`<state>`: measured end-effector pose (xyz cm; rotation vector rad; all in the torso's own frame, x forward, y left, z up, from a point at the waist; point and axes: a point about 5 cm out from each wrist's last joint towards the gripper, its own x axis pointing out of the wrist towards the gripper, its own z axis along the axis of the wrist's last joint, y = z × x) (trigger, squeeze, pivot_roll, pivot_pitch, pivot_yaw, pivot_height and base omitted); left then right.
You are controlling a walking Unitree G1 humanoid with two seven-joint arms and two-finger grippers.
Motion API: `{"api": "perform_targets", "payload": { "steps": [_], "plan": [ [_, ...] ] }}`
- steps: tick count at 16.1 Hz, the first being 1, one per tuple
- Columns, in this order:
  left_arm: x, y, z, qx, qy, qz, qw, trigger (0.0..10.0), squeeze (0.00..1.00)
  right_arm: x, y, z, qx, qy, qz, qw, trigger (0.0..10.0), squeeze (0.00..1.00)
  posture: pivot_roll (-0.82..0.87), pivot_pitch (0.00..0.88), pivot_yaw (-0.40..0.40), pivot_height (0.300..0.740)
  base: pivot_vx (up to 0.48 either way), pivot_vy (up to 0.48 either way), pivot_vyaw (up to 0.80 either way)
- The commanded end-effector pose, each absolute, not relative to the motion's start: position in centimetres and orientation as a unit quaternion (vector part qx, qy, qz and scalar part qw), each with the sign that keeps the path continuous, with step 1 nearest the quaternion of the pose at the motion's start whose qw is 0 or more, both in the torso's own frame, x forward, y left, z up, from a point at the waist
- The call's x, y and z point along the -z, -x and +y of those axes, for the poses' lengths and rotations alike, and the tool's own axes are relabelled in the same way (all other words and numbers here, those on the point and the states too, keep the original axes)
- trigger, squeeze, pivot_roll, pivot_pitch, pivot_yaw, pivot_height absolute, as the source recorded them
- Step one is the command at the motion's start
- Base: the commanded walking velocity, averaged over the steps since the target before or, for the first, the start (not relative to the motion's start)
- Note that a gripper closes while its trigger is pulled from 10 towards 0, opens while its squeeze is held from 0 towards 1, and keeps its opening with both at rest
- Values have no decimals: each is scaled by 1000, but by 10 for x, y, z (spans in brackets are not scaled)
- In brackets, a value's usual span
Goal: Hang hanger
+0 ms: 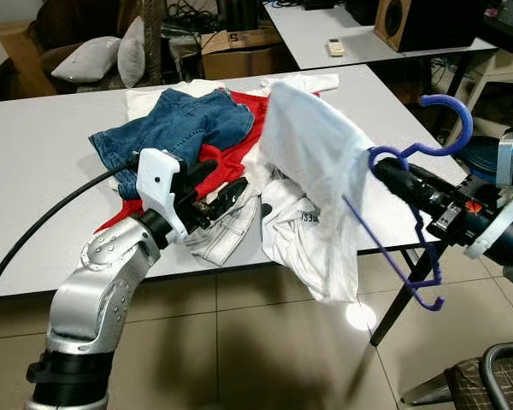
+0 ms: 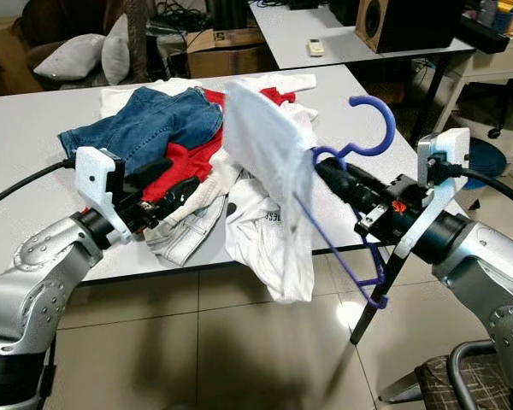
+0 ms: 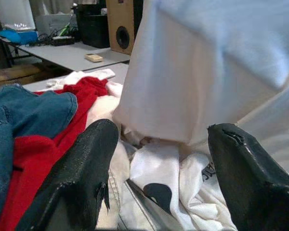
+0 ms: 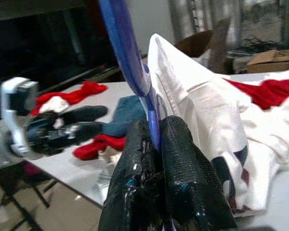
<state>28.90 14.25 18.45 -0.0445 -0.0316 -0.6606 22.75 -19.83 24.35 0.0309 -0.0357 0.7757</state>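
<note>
The hanger's loose end (image 1: 433,293) pokes out beyond the limp edge of the white garment (image 1: 312,158). The white garment will stretch over that end of the hanger when I pull.
A purple-blue plastic hanger (image 1: 427,145) is held near the table's right front corner, its hook up, with a white garment (image 1: 312,162) draped over one shoulder. My right gripper (image 1: 385,171) is shut on the hanger's neck; in the right wrist view the fingers (image 4: 178,159) pinch the blue bar (image 4: 130,57). My left gripper (image 1: 231,195) is open, low over the clothes pile at the table's front edge, just left of the hanging white cloth. In the left wrist view its fingers (image 3: 82,178) stand wide apart with nothing between them.
On the white table (image 1: 43,162) lies a pile: blue jeans (image 1: 175,128), a red garment (image 1: 239,115), white shirts (image 1: 291,218). A second table with a speaker (image 1: 410,21) stands behind. A chair (image 1: 487,376) is at the lower right. Tiled floor (image 1: 239,350) lies in front.
</note>
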Motion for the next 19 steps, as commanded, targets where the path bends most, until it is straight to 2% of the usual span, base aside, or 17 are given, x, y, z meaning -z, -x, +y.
{"api": "perform_targets", "payload": {
  "steps": [1, 2, 6, 7, 8, 10, 16, 19],
  "plan": [
    [-191, -294, 141, 329, 24, -28, 943, 10000, 0, -251, -221, -195, -405, -16, -42, 913, 10000, 0, -74, 0, 98, 740, 0, 0, 0],
    [-196, -303, 137, 348, 18, -36, 936, 10000, 1000, -250, -214, -196, -425, -24, -46, 904, 10000, 0, -75, 0, 106, 740, 0, 0, 0],
    [-205, -343, 124, 363, 8, -54, 930, 10000, 1000, -252, -204, -203, -439, -48, -55, 895, 10000, 0, -97, 0, 129, 740, 0, 0, 0],
    [-206, -347, 120, 381, 17, -55, 923, 10000, 851, -252, -202, -204, -441, -49, -56, 894, 10000, 0, -102, 0, 135, 740, 0, 0, 0],
    [-206, -347, 117, 398, 17, -56, 915, 10000, 27, -252, -200, -204, -442, -49, -55, 894, 10000, 0, -105, 0, 139, 740, 0, 0, 0],
    [-201, -351, 109, 426, -1, -55, 903, 10000, 0, -251, -195, -205, -447, -51, -53, 891, 10000, 0, -113, 0, 145, 740, 0, 0, 0],
    [-204, -373, 102, 398, -18, -79, 914, 10000, 0, -251, -192, -204, -461, -56, -46, 885, 10000, 0, -119, 0, 132, 740, 0, 0, 0],
    [-213, -378, 99, 388, 9, -109, 915, 10000, 0, -250, -192, -205, -462, -54, -42, 884, 10000, 0, -126, 0, 128, 740, 0, 0, 0]
  ]
}}
